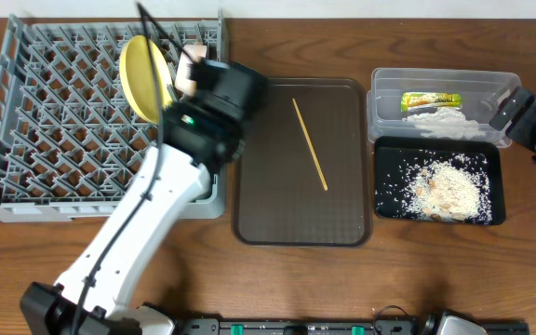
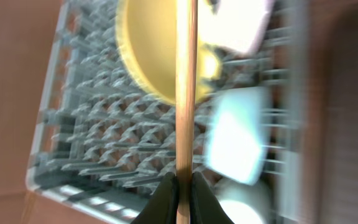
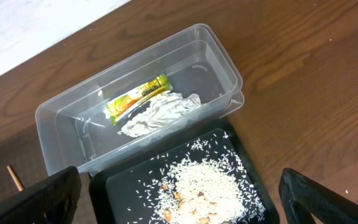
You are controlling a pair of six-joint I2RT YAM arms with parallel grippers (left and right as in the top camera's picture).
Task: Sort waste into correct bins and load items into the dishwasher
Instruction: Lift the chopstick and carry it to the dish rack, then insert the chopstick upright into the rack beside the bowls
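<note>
The chopstick is in line with the open slots next to the white bowls. So my left gripper carries on moving it there until it lies in the rack.
My left gripper is shut on a wooden chopstick and holds it over the grey dish rack; the view is blurred. The yellow plate stands upright in the rack, with white bowls beside it. A second chopstick lies on the brown serving tray. The clear tub holds the green-and-yellow wrapper and the crumpled tissue. The black tray holds rice scraps. My right gripper is open and empty at the right end of the clear tub.
The left arm slants across the rack's front right corner. The right arm sits at the table's right edge by the tub. Bare wooden table runs along the front.
</note>
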